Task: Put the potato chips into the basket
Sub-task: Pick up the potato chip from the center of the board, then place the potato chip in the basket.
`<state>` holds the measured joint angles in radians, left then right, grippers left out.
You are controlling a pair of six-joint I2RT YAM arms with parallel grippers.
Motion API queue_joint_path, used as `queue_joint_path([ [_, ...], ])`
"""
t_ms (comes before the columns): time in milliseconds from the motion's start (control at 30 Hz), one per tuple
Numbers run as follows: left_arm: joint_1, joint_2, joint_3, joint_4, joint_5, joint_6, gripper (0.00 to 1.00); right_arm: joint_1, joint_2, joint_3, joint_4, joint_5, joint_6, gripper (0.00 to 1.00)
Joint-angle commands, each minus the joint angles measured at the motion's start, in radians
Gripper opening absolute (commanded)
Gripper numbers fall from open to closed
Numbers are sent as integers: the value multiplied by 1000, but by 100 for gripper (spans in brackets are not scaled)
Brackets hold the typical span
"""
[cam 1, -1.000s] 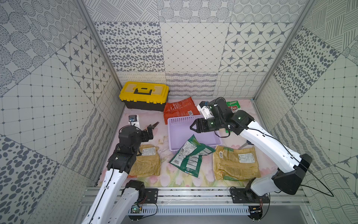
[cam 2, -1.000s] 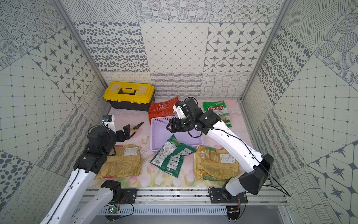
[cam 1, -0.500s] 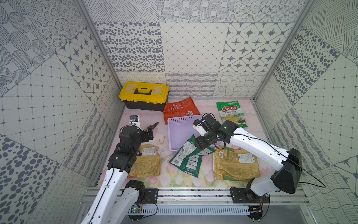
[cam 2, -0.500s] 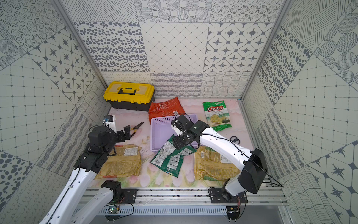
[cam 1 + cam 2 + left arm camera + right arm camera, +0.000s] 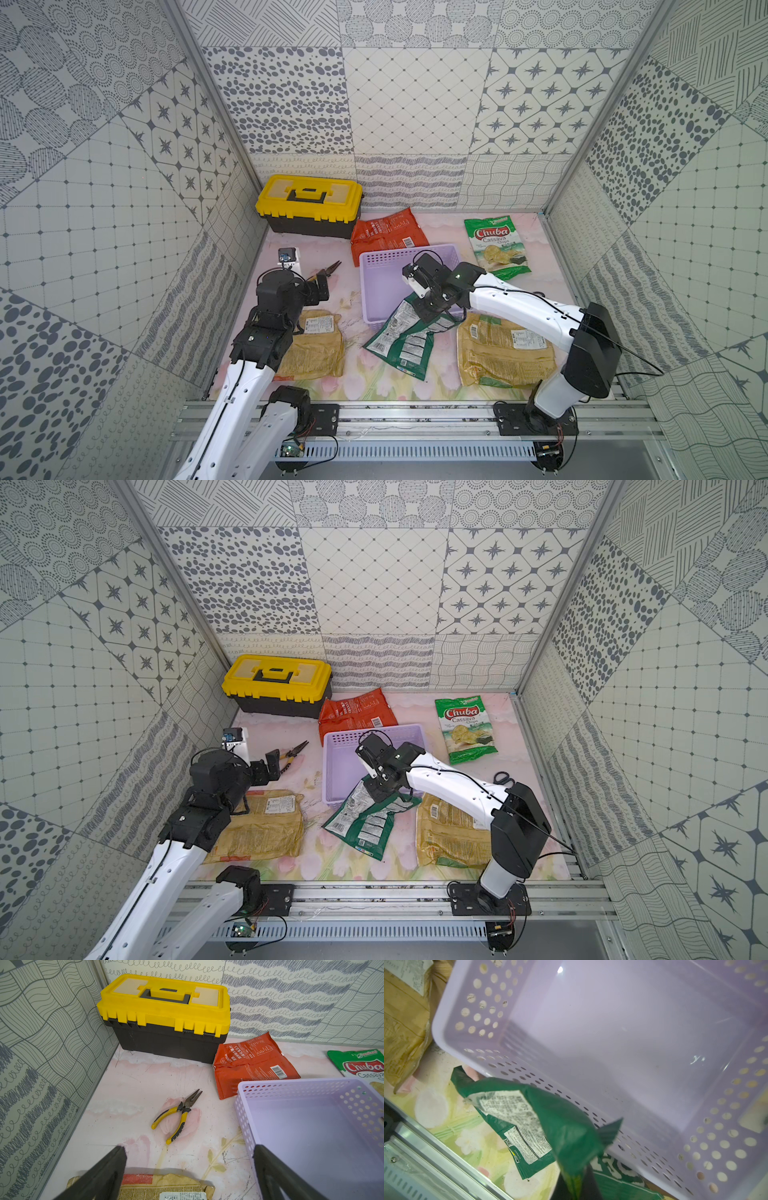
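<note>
My right gripper is holding the green potato chips bag (image 5: 409,357), which trails outside the basket's front side. It should lift the bag high toward the basket's far side (image 5: 392,257) before lowering it.
A green potato chips bag (image 5: 405,338) (image 5: 365,816) lies label side up on the table, its upper end against the front wall of the lavender basket (image 5: 376,286) (image 5: 336,766). My right gripper (image 5: 428,313) (image 5: 376,791) (image 5: 576,1188) is shut on that end, and the foil (image 5: 566,1132) puckers up between the jaws. The basket (image 5: 612,1022) holds nothing. My left gripper (image 5: 320,286) (image 5: 189,1148) hangs open and empty over the far end of a tan bag (image 5: 316,349). A second tan bag (image 5: 503,353), an orange-red bag (image 5: 388,235) and a green Chuba bag (image 5: 496,247) lie on the table.
A yellow-and-black toolbox (image 5: 309,205) stands at the back left. Yellow-handled pliers (image 5: 328,270) (image 5: 179,1113) lie between it and my left gripper. Black scissors (image 5: 503,777) lie near the right wall. Patterned walls close in three sides, with a metal rail along the front.
My right arm came from above the basket's far end down to its front edge, and its jaws shut on the green bag. The left arm has not moved.
</note>
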<state>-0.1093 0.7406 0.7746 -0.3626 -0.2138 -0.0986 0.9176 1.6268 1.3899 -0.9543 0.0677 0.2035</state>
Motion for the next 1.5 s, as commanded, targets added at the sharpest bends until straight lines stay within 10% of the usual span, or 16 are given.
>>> queue_joint_path([
  [0, 3, -6, -3, 4, -7, 31, 99, 55, -99, 97, -62, 30, 35, 0],
  [267, 3, -9, 0, 3, -4, 28, 99, 68, -188, 263, -222, -230, 186, 0],
  [733, 3, -37, -6, 6, -36, 32, 99, -244, -53, 600, -174, -595, 421, 0],
  [1467, 3, -52, -11, 5, -49, 41, 99, -358, 75, 73, 488, -762, 708, 0],
])
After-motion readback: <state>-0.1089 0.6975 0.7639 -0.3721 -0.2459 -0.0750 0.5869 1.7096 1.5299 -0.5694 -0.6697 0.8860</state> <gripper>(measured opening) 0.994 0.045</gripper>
